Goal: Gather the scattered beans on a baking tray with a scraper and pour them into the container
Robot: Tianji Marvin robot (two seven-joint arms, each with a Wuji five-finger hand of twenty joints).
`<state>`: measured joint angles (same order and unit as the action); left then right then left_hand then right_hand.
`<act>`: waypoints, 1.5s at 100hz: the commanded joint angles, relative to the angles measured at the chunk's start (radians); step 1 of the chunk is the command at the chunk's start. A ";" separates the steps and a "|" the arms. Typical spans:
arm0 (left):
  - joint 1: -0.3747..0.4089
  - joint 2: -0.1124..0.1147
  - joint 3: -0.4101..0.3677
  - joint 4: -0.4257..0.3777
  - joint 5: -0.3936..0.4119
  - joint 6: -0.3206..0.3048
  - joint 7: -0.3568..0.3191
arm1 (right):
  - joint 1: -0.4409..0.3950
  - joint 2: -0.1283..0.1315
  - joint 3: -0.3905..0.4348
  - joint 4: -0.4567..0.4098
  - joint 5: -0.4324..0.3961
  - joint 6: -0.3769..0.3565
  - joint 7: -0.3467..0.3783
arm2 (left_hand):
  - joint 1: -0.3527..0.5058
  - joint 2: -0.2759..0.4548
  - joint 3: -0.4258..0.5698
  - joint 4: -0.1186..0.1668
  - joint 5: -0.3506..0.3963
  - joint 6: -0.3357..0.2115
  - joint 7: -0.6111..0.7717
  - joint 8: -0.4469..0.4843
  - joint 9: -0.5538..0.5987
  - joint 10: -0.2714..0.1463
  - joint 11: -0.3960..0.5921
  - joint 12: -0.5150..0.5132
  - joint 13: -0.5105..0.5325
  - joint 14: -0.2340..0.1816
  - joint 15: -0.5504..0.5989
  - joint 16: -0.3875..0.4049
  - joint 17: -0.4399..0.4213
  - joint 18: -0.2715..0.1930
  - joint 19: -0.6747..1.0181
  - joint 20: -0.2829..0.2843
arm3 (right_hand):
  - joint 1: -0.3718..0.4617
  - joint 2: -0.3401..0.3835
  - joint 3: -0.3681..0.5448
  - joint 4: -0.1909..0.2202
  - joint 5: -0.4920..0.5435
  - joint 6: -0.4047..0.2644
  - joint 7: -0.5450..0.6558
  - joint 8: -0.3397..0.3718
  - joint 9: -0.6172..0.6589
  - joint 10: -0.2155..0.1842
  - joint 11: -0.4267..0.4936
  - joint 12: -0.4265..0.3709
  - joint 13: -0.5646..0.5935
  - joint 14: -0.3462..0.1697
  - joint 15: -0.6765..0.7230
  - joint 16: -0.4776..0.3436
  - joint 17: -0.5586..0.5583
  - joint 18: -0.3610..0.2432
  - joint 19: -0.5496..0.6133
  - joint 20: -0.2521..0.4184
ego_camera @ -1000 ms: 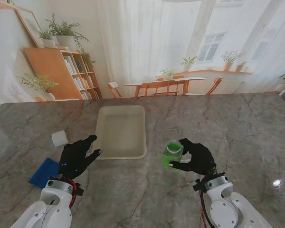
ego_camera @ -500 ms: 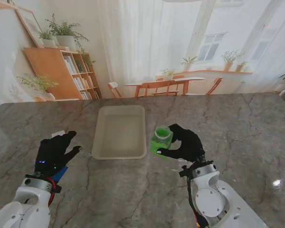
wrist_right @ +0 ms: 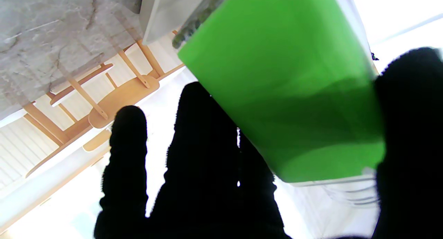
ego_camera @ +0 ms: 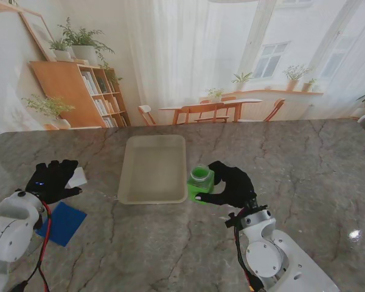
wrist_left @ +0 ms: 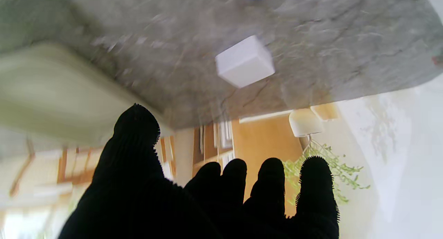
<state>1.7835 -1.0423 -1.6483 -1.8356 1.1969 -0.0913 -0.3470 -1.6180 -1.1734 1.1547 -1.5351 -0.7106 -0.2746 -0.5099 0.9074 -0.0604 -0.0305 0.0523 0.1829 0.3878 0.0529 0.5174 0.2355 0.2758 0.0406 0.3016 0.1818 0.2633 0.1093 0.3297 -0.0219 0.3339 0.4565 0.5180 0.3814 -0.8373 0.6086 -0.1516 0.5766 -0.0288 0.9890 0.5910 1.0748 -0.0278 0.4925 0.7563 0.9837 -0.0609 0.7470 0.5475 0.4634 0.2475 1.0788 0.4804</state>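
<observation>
I expect the white block (ego_camera: 77,177) to sit over the green container's round neck (ego_camera: 201,173) as a cap and to turn when I twist it, because the neck is open.
A cream baking tray (ego_camera: 153,168) lies in the middle of the table; its floor looks bare and I make out no beans in it. My right hand (ego_camera: 230,184) is shut on a green container (ego_camera: 201,183), held tilted at the tray's right edge; the right wrist view shows that green container (wrist_right: 283,90) filling most of the picture beside the tray's corner (wrist_right: 166,10). My left hand (ego_camera: 52,180) hovers open, fingers spread, far left of the tray. A flat blue scraper (ego_camera: 61,222) lies on the table nearer to me than that hand.
A small white block (ego_camera: 78,177) sits beside my left hand, also seen as a white block (wrist_left: 245,61) in the left wrist view. The marble table (ego_camera: 292,164) stretches wide to the right.
My left hand has swung left, away from the tray, uncovering the blue scraper. My right hand has carried the green container left and farther from me, up to the tray's right edge.
</observation>
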 commanded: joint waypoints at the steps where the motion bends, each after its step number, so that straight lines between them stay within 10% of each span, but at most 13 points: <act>1: -0.052 0.024 0.005 0.058 0.019 -0.021 -0.024 | -0.003 0.000 -0.003 0.001 0.004 0.005 0.017 | -0.027 -0.007 0.001 -0.072 -0.051 0.070 -0.029 -0.024 -0.060 0.030 -0.011 -0.011 -0.060 0.019 -0.003 -0.007 -0.030 -0.024 -0.041 -0.024 | 0.143 0.087 0.567 0.010 0.076 -0.333 0.202 0.094 0.099 -0.099 0.147 0.076 0.008 -0.047 0.007 0.016 -0.002 0.015 0.011 0.023; 18: -0.201 0.047 0.064 0.216 0.040 -0.067 -0.095 | 0.001 0.000 -0.012 0.002 0.002 0.007 0.020 | -0.060 0.003 0.003 -0.069 -0.041 0.110 -0.065 -0.169 -0.138 0.058 -0.012 -0.009 -0.111 0.021 0.014 -0.007 -0.050 -0.041 -0.022 -0.050 | 0.144 0.087 0.566 0.010 0.075 -0.334 0.199 0.095 0.099 -0.100 0.145 0.076 0.007 -0.046 0.006 0.017 -0.003 0.016 0.012 0.025; 83: -0.606 0.086 0.428 0.699 -0.107 -0.085 -0.126 | 0.005 0.002 -0.021 0.004 0.005 0.023 0.034 | -0.082 -0.038 0.013 -0.068 -0.040 0.120 -0.042 -0.178 -0.102 0.065 0.021 0.034 -0.049 0.020 0.072 0.027 -0.019 -0.066 0.126 -0.038 | 0.148 0.092 0.560 0.011 0.073 -0.328 0.198 0.097 0.096 -0.096 0.144 0.076 0.002 -0.043 0.008 0.016 -0.008 0.018 0.015 0.028; 124: -0.624 0.089 0.489 0.753 -0.124 -0.043 -0.121 | -0.002 0.000 -0.014 0.001 0.000 0.028 0.017 | 0.218 -0.100 0.027 -0.062 0.023 0.025 0.150 0.266 0.163 -0.022 0.258 0.454 0.266 -0.090 0.445 0.471 0.332 -0.249 0.552 0.239 | 0.151 0.096 0.552 0.011 0.071 -0.325 0.197 0.097 0.090 -0.089 0.146 0.073 -0.002 -0.041 0.010 0.015 -0.011 0.019 0.016 0.029; 137: -0.622 0.083 0.502 0.768 -0.134 -0.006 -0.075 | -0.006 0.000 -0.011 -0.001 0.001 0.030 0.018 | 0.304 -0.099 0.031 -0.061 0.079 -0.064 0.303 0.558 0.255 -0.086 0.423 0.687 0.385 -0.163 0.607 0.592 0.496 -0.339 0.676 0.261 | 0.151 0.098 0.550 0.011 0.070 -0.324 0.197 0.096 0.089 -0.086 0.148 0.073 -0.004 -0.040 0.010 0.015 -0.012 0.020 0.016 0.029; 150: -0.620 0.074 0.510 0.783 -0.151 0.028 -0.013 | -0.010 0.001 -0.007 -0.005 -0.003 0.031 0.016 | 0.382 -0.178 0.102 -0.075 0.100 -0.147 0.533 0.838 0.431 -0.126 0.370 0.949 0.485 -0.197 0.693 0.612 0.602 -0.383 0.755 0.262 | 0.151 0.100 0.548 0.011 0.069 -0.324 0.196 0.096 0.088 -0.087 0.148 0.072 -0.005 -0.040 0.010 0.015 -0.012 0.021 0.016 0.029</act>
<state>1.1496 -0.9572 -1.1460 -1.0760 1.0550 -0.0693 -0.3708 -1.6218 -1.1730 1.1451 -1.5357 -0.7108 -0.2464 -0.5033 1.0336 -0.3080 -0.1138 0.0367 0.1742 0.3210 0.2978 1.1882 0.5305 0.2856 0.3593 1.1527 0.5926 0.1500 0.6852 0.8952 0.5242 0.0604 1.1536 0.7519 0.3813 -0.8374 0.6131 -0.1626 0.5784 -0.0307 0.9891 0.6047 1.0755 -0.0275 0.5040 0.7682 0.9840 -0.0588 0.7511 0.5480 0.4634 0.2549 1.0788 0.4810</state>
